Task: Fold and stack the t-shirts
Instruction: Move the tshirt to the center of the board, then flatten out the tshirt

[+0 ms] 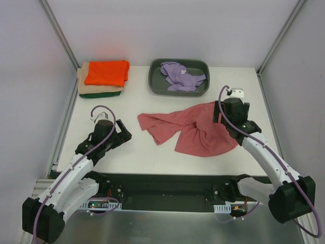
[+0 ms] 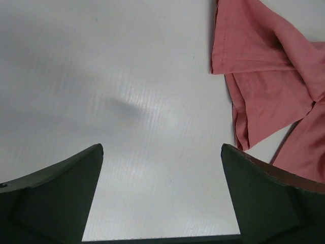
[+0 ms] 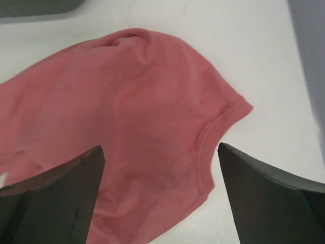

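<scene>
My right gripper should now head for the red shirt's near middle corner [image 1: 179,148] until its fingers close on the cloth just to the right of that corner's tip [image 1: 176,150], because the corner lies flat and clear of the crumpled folds.
A dusty rose-red t-shirt [image 1: 190,128] lies crumpled on the middle of the table. It also shows in the left wrist view [image 2: 264,71] and the right wrist view [image 3: 137,122]. A lavender t-shirt [image 1: 180,76] lies bunched in the dark grey tray [image 1: 153,80]. A folded stack stands at the back left: orange t-shirt [image 1: 106,72] on top, tan [image 1: 81,85] under it, dark green [image 1: 101,94] at the bottom. My left gripper [image 1: 123,135] is open and empty, left of the red shirt. My right gripper [image 3: 160,152] is open above the red shirt's right edge, near a sleeve hem.
White walls and metal frame posts [image 1: 60,35] close in the table at the back and sides. The arm bases and a black rail [image 1: 167,185] run along the near edge. Bare table [image 2: 127,91] lies under my left gripper.
</scene>
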Robot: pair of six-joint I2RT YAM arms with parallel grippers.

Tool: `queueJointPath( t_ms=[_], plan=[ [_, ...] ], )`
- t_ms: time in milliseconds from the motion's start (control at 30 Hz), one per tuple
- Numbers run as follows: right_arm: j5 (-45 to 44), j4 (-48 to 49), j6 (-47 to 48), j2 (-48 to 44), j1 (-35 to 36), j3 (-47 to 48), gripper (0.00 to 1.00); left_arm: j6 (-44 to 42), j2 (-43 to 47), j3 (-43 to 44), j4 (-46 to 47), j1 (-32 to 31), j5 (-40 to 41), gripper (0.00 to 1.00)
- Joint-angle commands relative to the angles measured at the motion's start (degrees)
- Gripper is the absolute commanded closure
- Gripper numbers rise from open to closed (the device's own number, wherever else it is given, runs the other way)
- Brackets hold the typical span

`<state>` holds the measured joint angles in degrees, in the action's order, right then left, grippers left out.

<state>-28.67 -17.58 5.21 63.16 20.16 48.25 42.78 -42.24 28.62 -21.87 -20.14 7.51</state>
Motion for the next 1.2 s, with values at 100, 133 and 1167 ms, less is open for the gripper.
queueJointPath(
  t_ms=[100,133,1167],
  plan=[
    [8.28,2.74,-3.72,-2.44,16.01,-2.99,0.04,-0.68,-8.29,1.87,10.08,0.36,-7.41,0.01],
    [8.36,1.08,-5.11,-0.16,19.44,-2.29,0.04,-0.77,-9.69,2.31,10.44,0.28,-8.81,0.01],
    [15.83,-9.49,-20.94,37.21,33.54,10.73,0.43,-1.30,-9.53,-1.11,12.02,0.37,-8.83,0.01]
  ],
)
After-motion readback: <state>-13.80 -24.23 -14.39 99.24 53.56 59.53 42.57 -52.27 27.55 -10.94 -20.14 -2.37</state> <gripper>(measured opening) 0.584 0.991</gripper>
